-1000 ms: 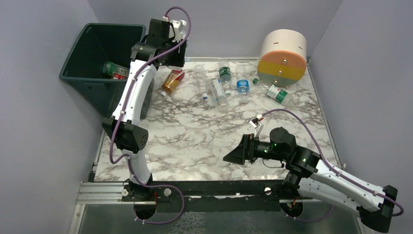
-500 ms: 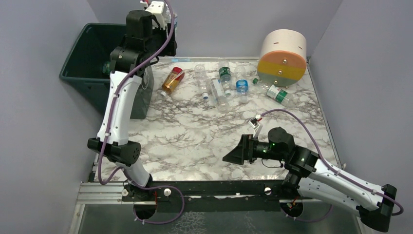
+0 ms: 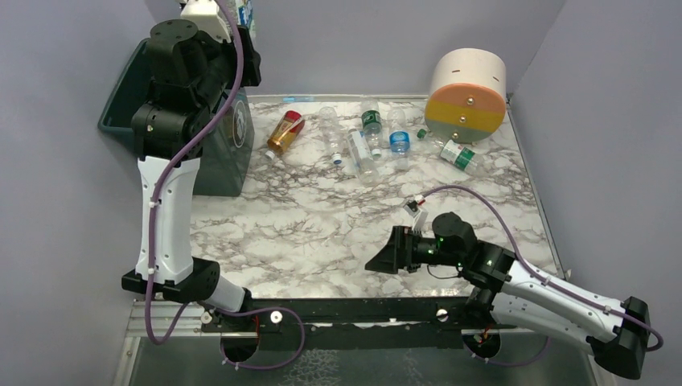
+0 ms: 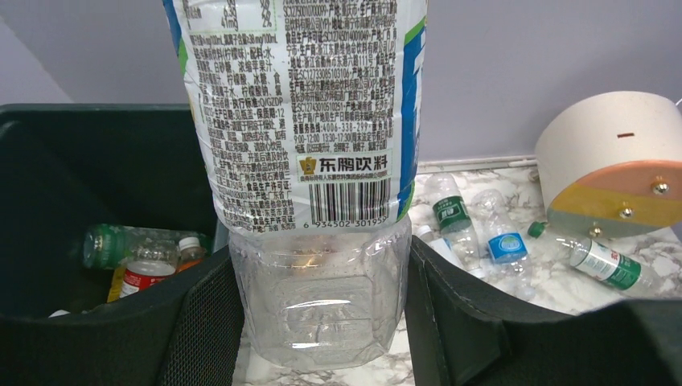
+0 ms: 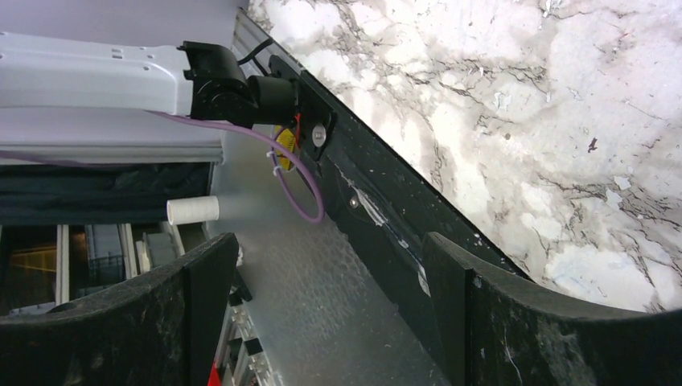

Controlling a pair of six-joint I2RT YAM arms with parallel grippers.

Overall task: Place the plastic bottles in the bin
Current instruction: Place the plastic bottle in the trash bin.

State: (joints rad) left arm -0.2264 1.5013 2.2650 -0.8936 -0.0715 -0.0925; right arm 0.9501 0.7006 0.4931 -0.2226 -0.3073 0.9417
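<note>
The robot's left gripper has the clear bottle [image 3: 244, 16] above the bin's rim, so it should keep moving the bottle inward until the bottle hangs over the bin's opening [image 3: 125, 100], then let it go.
My left gripper [image 3: 241, 36] is raised high beside the bin [image 3: 211, 165], a dark green tub at the table's far left. It is shut on a clear plastic bottle [image 4: 310, 161] with a white, blue and green label, whose base sits between the pads [image 4: 201, 322]. Inside the bin [image 4: 72, 153] lie a few bottles [image 4: 145, 259]. More bottles lie on the marble: an amber one [image 3: 284, 133], clear ones [image 3: 360, 151], a green-labelled one [image 3: 371, 121], a blue-labelled one [image 3: 400, 141] and another green-labelled one [image 3: 458, 154]. My right gripper [image 3: 384, 257] is open and holds nothing, low over the near table.
A big cream, orange and yellow cylinder [image 3: 468, 92] stands at the back right, close to the bottles. The black rail and metal base [image 5: 378, 233] run along the table's near edge under my right gripper [image 5: 330, 297]. Grey walls close in the sides.
My left arm has lifted and swung left with the bottle, from the table's back edge toward the bin. The right arm has shifted only slightly.
</note>
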